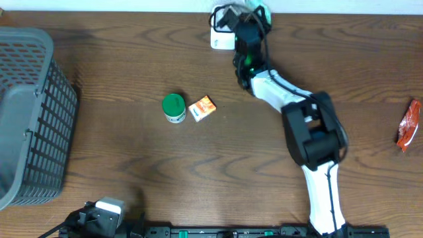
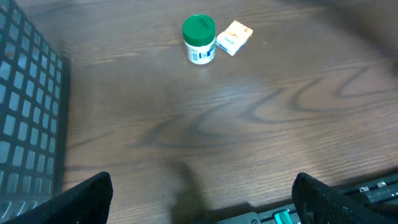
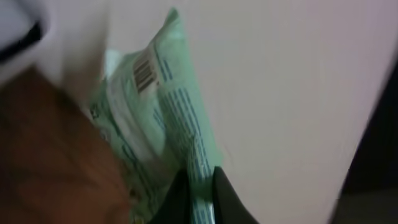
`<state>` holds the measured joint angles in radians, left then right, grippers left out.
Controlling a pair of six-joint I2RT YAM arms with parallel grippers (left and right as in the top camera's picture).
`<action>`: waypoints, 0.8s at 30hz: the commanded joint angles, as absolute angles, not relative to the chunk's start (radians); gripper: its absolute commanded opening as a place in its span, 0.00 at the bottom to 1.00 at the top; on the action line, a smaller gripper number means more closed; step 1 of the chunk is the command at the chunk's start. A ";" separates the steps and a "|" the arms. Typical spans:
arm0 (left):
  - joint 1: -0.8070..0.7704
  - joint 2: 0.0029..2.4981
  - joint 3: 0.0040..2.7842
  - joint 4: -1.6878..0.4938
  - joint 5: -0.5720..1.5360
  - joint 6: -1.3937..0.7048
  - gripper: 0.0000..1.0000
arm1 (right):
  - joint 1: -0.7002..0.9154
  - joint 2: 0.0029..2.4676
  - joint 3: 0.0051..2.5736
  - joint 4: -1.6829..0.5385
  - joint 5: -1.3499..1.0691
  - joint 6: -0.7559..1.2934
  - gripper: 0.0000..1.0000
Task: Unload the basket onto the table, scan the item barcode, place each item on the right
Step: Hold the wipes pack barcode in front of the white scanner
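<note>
My right gripper should pull the packet back and bring its barcode end in front of the scanner, because the packet's barcode is hanging off beside the white scanner.
The item is a pale green packet with a barcode printed near its top. My right gripper is shut on the packet's lower edge, both dark fingers pinching it. In the overhead view the right arm reaches to the table's far edge, where the packet hangs beside a white scanner. My left gripper stands open over bare wood near the front edge, nothing between its fingers.
A green-lidded jar and a small orange box lie mid-table. A grey mesh basket fills the left side. A red packet lies at the right edge.
</note>
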<state>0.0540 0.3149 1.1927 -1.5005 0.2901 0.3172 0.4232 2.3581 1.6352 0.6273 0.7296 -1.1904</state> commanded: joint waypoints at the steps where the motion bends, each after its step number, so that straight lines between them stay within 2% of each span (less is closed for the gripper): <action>1: 0.048 0.310 1.198 -1.501 0.302 0.313 0.93 | 0.453 2.425 1.661 0.666 0.796 -1.541 0.01; 6: 0.048 0.310 1.198 -1.501 0.302 0.313 0.93 | 0.487 2.494 1.661 0.822 0.816 -1.667 0.01; 18: 0.048 0.310 1.198 -1.501 0.302 0.313 0.93 | 0.505 2.500 1.666 0.950 0.794 -1.933 0.01; 24: 0.048 0.310 1.198 -1.501 0.302 0.313 0.93 | 0.507 2.499 1.669 0.957 0.754 -1.963 0.01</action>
